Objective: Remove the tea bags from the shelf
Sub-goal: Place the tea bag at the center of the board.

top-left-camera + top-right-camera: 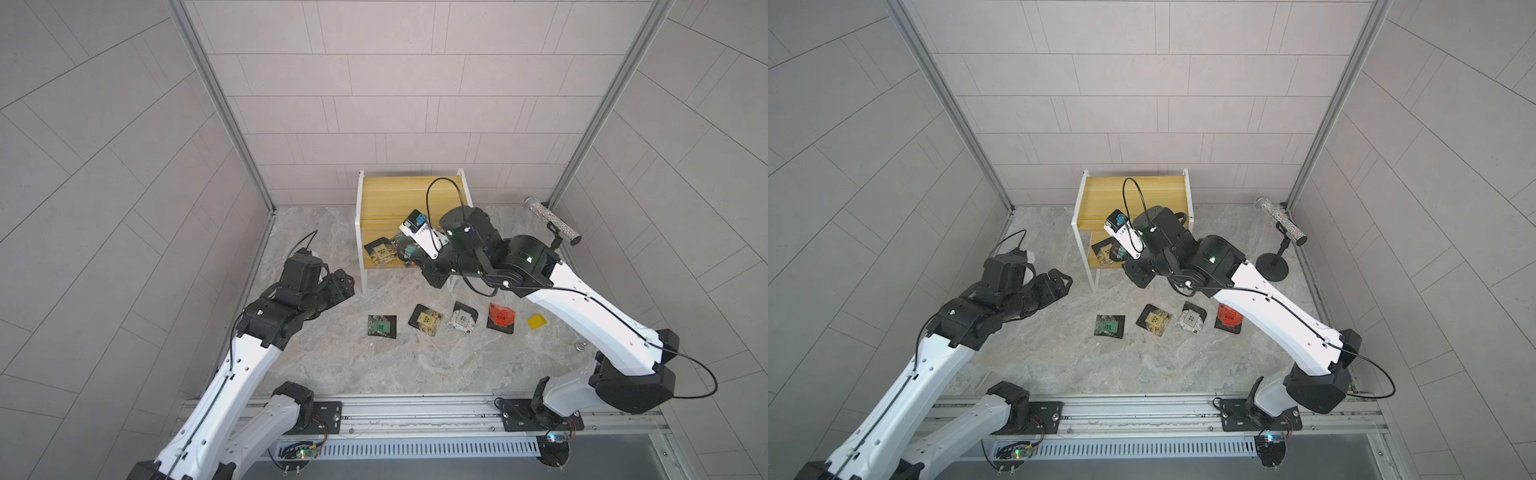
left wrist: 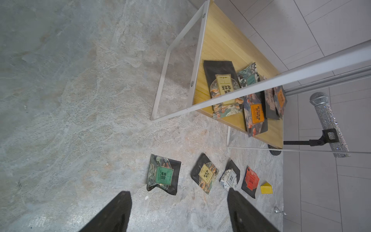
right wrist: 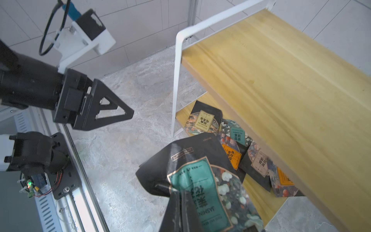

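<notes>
The teal-labelled tea bag [image 3: 204, 179] is clear of the shelf, so my right gripper should keep going to open space [image 1: 470, 353] in front of the white tea bag and let it go.
The shelf [image 1: 399, 199] [image 1: 1133, 195] stands against the back wall, and its top yellow board is bare. Several tea bags [image 2: 222, 84] [image 3: 202, 120] lie on its lower board. My right gripper [image 3: 180, 191] is shut on a teal-labelled tea bag [image 3: 200, 184] [image 1: 409, 251], held in the air just in front of the lower board. Out on the table lie several more tea bags: green [image 1: 382, 326], beige [image 1: 426, 319], white [image 1: 463, 318] and red [image 1: 500, 318]. My left gripper [image 2: 178, 190] [image 1: 338, 286] hangs open and empty left of the shelf.
A plain yellow piece [image 1: 537, 321] lies right of the red sachet. A glittery tube on a black stand [image 1: 552, 220] [image 2: 329, 124] stands at the back right corner. Tiled walls close in the marbled table [image 1: 332, 365] on three sides. A metal rail [image 1: 415, 411] runs along the front.
</notes>
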